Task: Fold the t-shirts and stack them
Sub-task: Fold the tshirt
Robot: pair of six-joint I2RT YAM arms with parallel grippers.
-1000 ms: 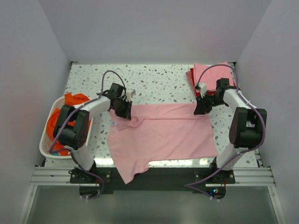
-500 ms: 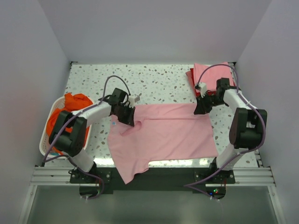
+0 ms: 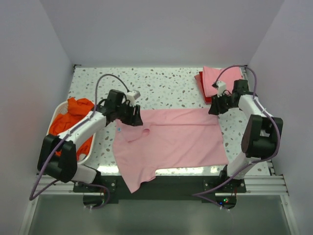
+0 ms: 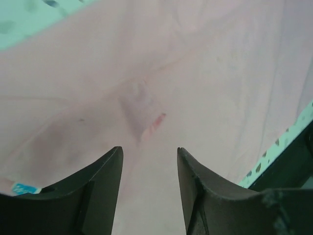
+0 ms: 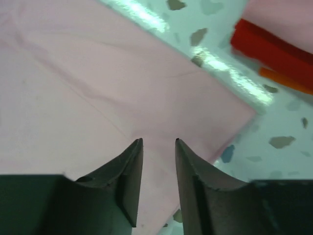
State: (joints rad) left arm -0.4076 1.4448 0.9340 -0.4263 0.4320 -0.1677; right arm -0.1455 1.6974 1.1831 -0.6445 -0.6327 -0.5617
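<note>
The pink shirt's sleeve (image 3: 133, 184) is hanging over the table's front edge. My right gripper should first take hold of the shirt's far corner (image 5: 247, 113) and help my left gripper pull the shirt outward, fully onto the table.
A light pink t-shirt (image 3: 171, 139) lies spread flat across the middle of the table, one sleeve hanging over the front edge. My left gripper (image 3: 135, 117) hovers above its left end near the collar. In the left wrist view the left gripper (image 4: 149, 148) is open, with only pink cloth (image 4: 161, 73) beneath. My right gripper (image 3: 214, 109) hangs over the shirt's far right corner. In the right wrist view the right gripper (image 5: 159, 140) stands narrowly open and empty over that corner (image 5: 215, 103). A folded stack (image 3: 217, 78) sits at the back right, pink over red (image 5: 266, 46).
A white slotted basket (image 3: 55, 111) at the left edge holds a crumpled orange shirt (image 3: 68, 117). A small blue tag (image 3: 119, 129) shows by the pink shirt's left side. An orange edge (image 5: 288, 81) peeks out under the red layer of the stack.
The left gripper shut, then opened, let go of the pink shirt's left end and pulled back. The right gripper opened slightly and lifted off the far right corner toward the stack.
</note>
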